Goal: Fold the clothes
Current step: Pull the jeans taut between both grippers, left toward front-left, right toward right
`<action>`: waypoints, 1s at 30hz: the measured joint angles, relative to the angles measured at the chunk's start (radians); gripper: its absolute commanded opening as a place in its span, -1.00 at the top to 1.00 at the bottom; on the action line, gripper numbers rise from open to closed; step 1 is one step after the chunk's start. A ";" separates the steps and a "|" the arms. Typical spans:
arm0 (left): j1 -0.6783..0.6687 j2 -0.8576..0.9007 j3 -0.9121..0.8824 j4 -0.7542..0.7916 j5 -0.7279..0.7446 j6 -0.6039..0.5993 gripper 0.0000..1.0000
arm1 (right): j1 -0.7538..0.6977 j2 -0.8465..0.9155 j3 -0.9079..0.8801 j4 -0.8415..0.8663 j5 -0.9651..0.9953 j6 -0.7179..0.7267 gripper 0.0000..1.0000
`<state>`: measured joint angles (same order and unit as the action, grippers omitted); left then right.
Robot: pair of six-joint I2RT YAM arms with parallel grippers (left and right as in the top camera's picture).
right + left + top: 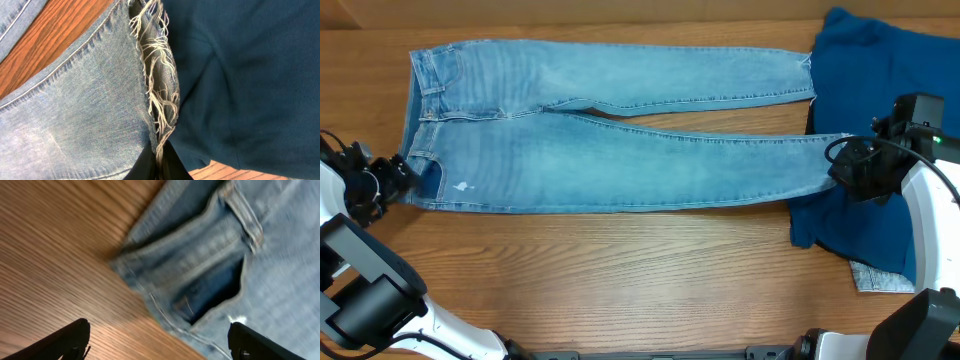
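The near leg is held by my right gripper only by its frayed hem [832,150], so my left gripper should take hold of the loose waistband corner [423,196] before both grippers fold that leg over.
The light-wash jeans [610,150] lie flat across the table, waist to the left and both legs running right. A small whitish spot [463,186] shows near the lower waist corner. My left gripper [408,177] is at that corner. In the left wrist view it [160,342] stands open, its dark fingers [70,340] spread wide on either side of the waistband corner [190,305], one over wood and one over denim. My right gripper [840,170] is at the end of the near leg. It [159,162] is shut on the frayed hem [157,80].
A large dark-blue garment [880,80] lies under the leg ends at the right. A small pale grey cloth [880,278] pokes out below it. Bare wood [620,270] stretches along the front of the table.
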<state>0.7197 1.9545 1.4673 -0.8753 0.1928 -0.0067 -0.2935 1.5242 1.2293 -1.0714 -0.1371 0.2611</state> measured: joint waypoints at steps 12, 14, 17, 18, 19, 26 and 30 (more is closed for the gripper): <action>0.000 0.030 -0.034 0.155 0.024 0.136 -0.83 | 0.000 0.001 0.000 -0.013 0.006 0.000 0.92; 0.000 0.077 -0.035 0.155 0.040 0.142 -0.82 | 0.000 0.001 0.000 -0.013 0.006 0.000 0.92; 0.000 0.123 -0.035 0.159 0.051 0.146 -0.82 | 0.000 0.001 0.000 -0.013 0.006 0.000 0.92; 0.000 0.123 -0.034 0.163 0.056 0.147 -0.82 | 0.000 0.001 0.000 -0.014 0.006 0.000 0.92; 0.000 0.125 -0.034 0.163 0.058 0.149 -0.81 | 0.000 0.001 0.000 -0.013 0.006 0.000 0.92; 0.000 0.133 -0.033 0.164 0.091 0.156 0.60 | 0.000 0.001 0.000 -0.013 0.006 0.000 0.92; -0.006 0.149 -0.033 0.138 0.144 0.159 0.92 | 0.000 0.001 0.000 -0.014 0.007 0.000 0.92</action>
<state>0.7136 2.1033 1.4342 -0.7368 0.3370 0.1520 -0.2935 1.5249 1.2293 -1.0855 -0.1303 0.2615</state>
